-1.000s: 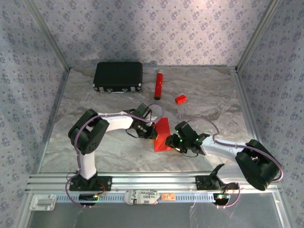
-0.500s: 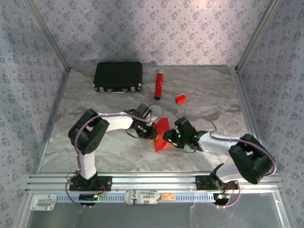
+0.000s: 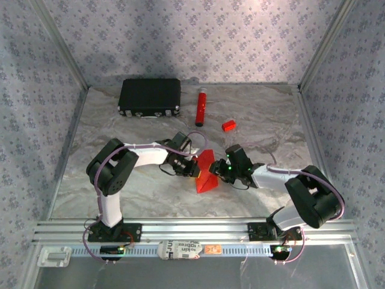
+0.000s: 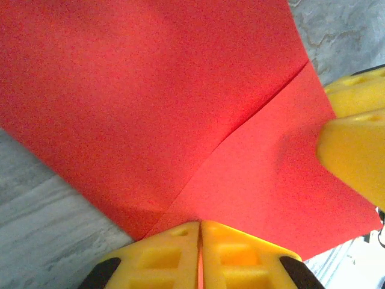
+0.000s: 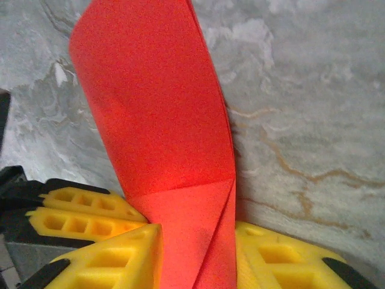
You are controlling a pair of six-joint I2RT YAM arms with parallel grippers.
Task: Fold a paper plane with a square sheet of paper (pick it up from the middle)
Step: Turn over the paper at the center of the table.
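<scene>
The sheet's folded flap (image 4: 264,165) faces my left gripper, which pins the sheet's edge; that gripper should open and back off before my right gripper turns the sheet over.
The square sheet of paper (image 3: 206,174) is bright red and folded into a pointed wedge that stands up off the table's middle. A diagonal crease crosses the sheet (image 4: 180,90) in the left wrist view. My left gripper (image 3: 194,166) holds the sheet's left edge, its jaws (image 4: 200,224) shut with a sliver of red between them. From the right, my right gripper (image 3: 216,173) straddles the folded lower part of the sheet (image 5: 156,108). The jaws of that gripper (image 5: 195,253) stand part closed, with both pads touching the paper's sides. Its yellow fingers (image 4: 355,144) show at the left wrist view's right edge.
A black rectangular case (image 3: 150,96) lies at the back left. A red tube (image 3: 201,106) lying on its side and a tiny red block (image 3: 228,125) sit behind the grippers. An aluminium rail (image 3: 180,229) runs along the near edge, and patterned walls enclose the marbled table.
My right gripper has slid back along the paper and narrowed its jaws round the fold. The left gripper has kept its hold and place.
</scene>
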